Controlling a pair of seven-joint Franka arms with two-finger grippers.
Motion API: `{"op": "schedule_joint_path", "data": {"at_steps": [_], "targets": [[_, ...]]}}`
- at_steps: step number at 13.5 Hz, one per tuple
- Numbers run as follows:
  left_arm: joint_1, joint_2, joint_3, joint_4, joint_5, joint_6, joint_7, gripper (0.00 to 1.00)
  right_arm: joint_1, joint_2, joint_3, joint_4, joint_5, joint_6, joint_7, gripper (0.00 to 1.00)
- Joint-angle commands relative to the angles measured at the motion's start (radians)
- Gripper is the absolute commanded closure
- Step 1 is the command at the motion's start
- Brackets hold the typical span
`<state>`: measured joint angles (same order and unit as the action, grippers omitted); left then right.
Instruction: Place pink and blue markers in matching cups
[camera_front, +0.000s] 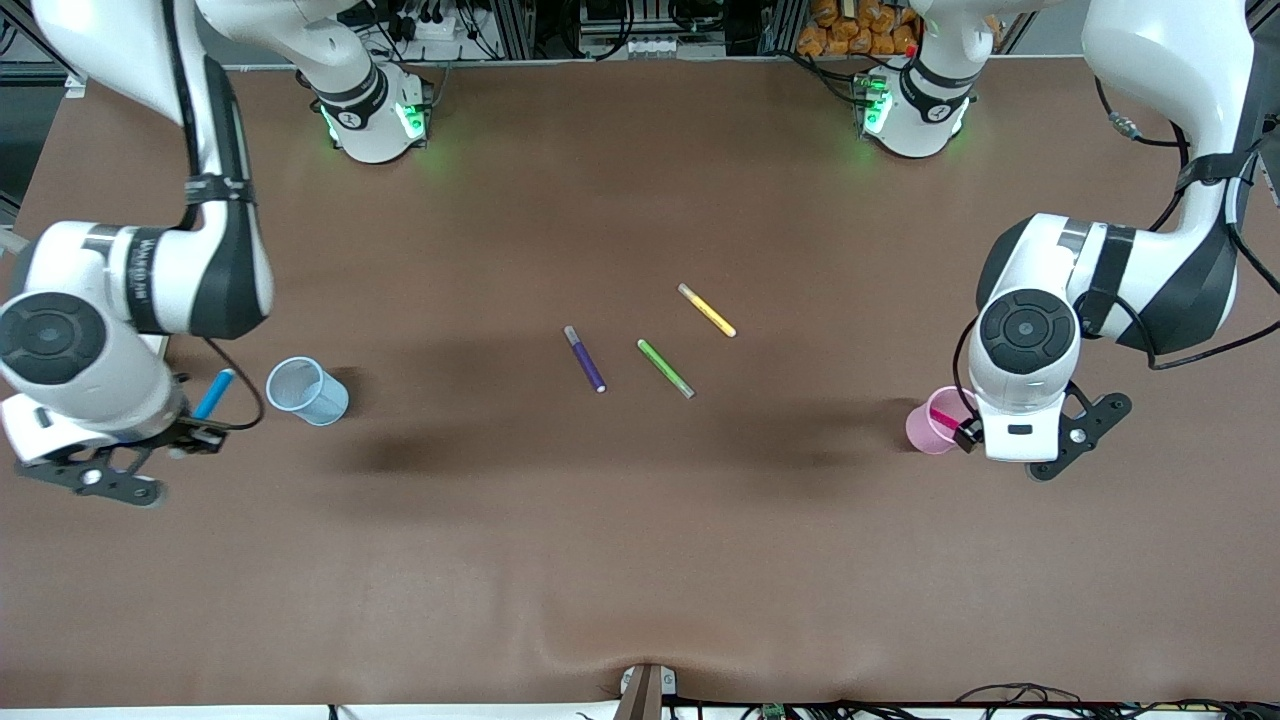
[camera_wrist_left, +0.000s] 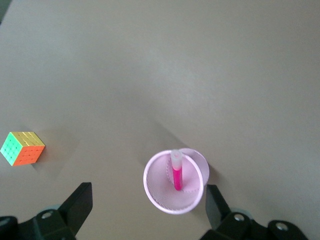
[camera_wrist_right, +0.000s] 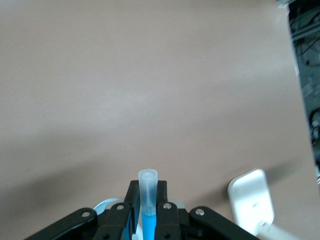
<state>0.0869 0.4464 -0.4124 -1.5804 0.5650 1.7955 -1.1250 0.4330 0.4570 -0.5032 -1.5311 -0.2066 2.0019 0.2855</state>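
I can see the blue marker (camera_front: 214, 394) hanging tilted beside the pale blue cup, outside the cup's rim. I need to move it back over the cup's opening (camera_front: 295, 383) with my right gripper before that gripper opens.
The pink marker (camera_wrist_left: 176, 175) stands cap up inside the pink cup (camera_wrist_left: 173, 187), which sits at the left arm's end of the table (camera_front: 937, 420). My left gripper (camera_wrist_left: 148, 205) hangs over that cup, open, one finger on each side of it and touching nothing. My right gripper (camera_wrist_right: 148, 196) is shut on the blue marker (camera_wrist_right: 148, 212), whose pale cap sticks out past the fingers. In the front view the blue marker (camera_front: 213, 393) is held tilted above the table, beside the pale blue cup (camera_front: 307, 391), which stands empty at the right arm's end.
Purple (camera_front: 584, 358), green (camera_front: 665, 367) and yellow (camera_front: 706, 309) markers lie near the table's middle. A colourful puzzle cube (camera_wrist_left: 22, 148) sits on the table close to the pink cup. A white flat object (camera_wrist_right: 251, 200) lies under the right arm.
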Motion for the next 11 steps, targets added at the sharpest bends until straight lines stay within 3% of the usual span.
{"op": "schedule_joint_path", "data": {"at_steps": [1, 5, 8, 11], "targets": [[0.010, -0.038, 0.000, 0.057, -0.103, -0.042, 0.123, 0.00, -0.011, 0.006, 0.008, -0.033, -0.048, 0.067, -0.012, 1.00], [0.059, -0.072, -0.003, 0.115, -0.194, -0.077, 0.336, 0.00, 0.044, -0.030, 0.008, -0.177, -0.048, 0.150, 0.153, 1.00], [0.103, -0.116, -0.005, 0.120, -0.261, -0.077, 0.479, 0.00, 0.101, -0.151, 0.006, -0.349, -0.060, 0.250, 0.237, 1.00], [0.174, -0.155, -0.006, 0.122, -0.338, -0.079, 0.675, 0.00, 0.128, -0.267, 0.009, -0.518, -0.183, 0.377, 0.344, 1.00]]}}
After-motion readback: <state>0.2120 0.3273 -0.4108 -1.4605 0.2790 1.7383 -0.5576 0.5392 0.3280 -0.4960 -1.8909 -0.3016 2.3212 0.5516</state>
